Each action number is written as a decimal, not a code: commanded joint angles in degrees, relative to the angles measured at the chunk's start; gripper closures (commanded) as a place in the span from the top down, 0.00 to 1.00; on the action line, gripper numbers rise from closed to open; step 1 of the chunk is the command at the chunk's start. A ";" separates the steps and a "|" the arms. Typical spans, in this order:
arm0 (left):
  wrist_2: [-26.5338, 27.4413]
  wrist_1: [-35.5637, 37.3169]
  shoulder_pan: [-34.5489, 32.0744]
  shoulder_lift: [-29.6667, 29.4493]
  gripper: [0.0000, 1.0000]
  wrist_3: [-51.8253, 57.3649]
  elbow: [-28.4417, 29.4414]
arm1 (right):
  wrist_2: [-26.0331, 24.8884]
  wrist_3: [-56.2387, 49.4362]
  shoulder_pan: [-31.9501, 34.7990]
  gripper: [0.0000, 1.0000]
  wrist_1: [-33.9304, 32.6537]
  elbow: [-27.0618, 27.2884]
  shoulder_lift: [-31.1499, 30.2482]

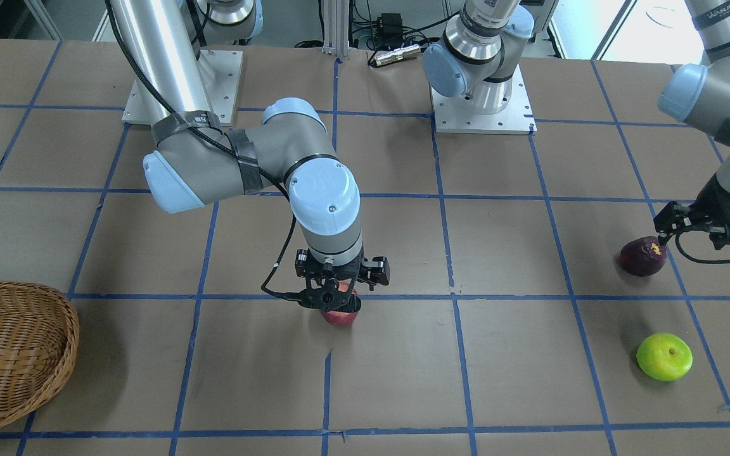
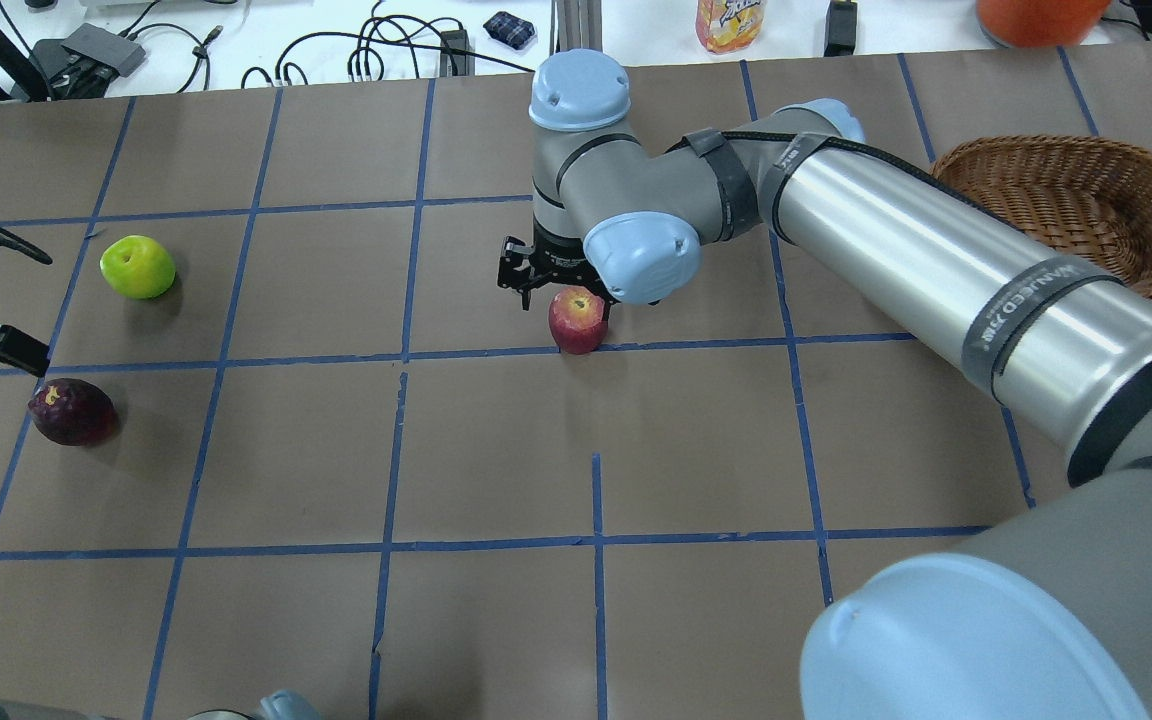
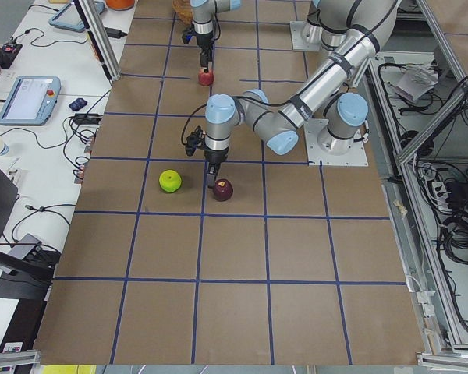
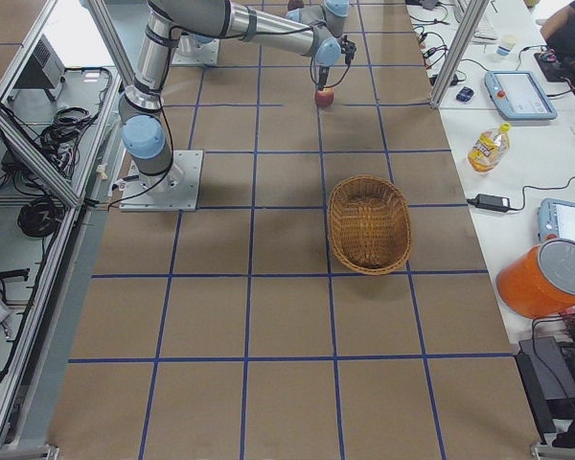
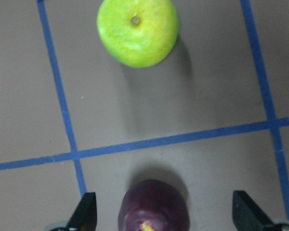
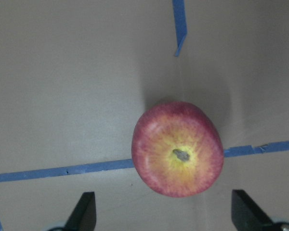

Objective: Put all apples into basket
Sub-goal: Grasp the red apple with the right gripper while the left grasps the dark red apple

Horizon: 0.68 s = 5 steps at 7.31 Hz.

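My left gripper should put the maroon apple (image 1: 642, 257) down near the table's middle (image 1: 424, 334) for my right gripper, because the apple lies on my left arm's side of the table, far from the basket.
The red apple (image 6: 178, 148) with a yellowish top sits on a blue tape line near the table's middle (image 2: 576, 320). My right gripper (image 6: 164, 211) hovers just above it, open, with the fingers apart on either side. The maroon apple (image 1: 642, 256) lies about midway between the table's middle and its left end. My left gripper (image 5: 164, 211) is open above it, and the apple (image 5: 154, 207) shows between the fingers. The green apple (image 5: 137, 31) lies a little beyond it (image 2: 138, 266). The wicker basket (image 2: 946, 165) holds nothing and stands about midway between the table's middle and its right end.
Both arm bases (image 1: 482, 107) are bolted at the robot's edge of the table. My right arm's long upper link (image 2: 936, 260) stretches over the table between the red apple and the basket. A side bench holds a bottle (image 4: 486, 146), tablets and an orange bucket (image 4: 546, 278).
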 commanded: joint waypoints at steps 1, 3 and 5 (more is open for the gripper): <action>0.12 -1.00 3.43 -1.25 1.00 2.37 -0.10 | -0.56 -0.59 0.39 1.00 -1.18 -0.37 1.79; -2.23 -2.59 2.30 -3.62 1.00 1.41 0.42 | -3.79 -0.68 0.31 1.00 -0.66 -0.45 1.54; -3.30 -3.11 1.94 -3.98 1.00 1.76 0.78 | -5.32 -0.51 0.31 1.00 -1.00 0.07 1.97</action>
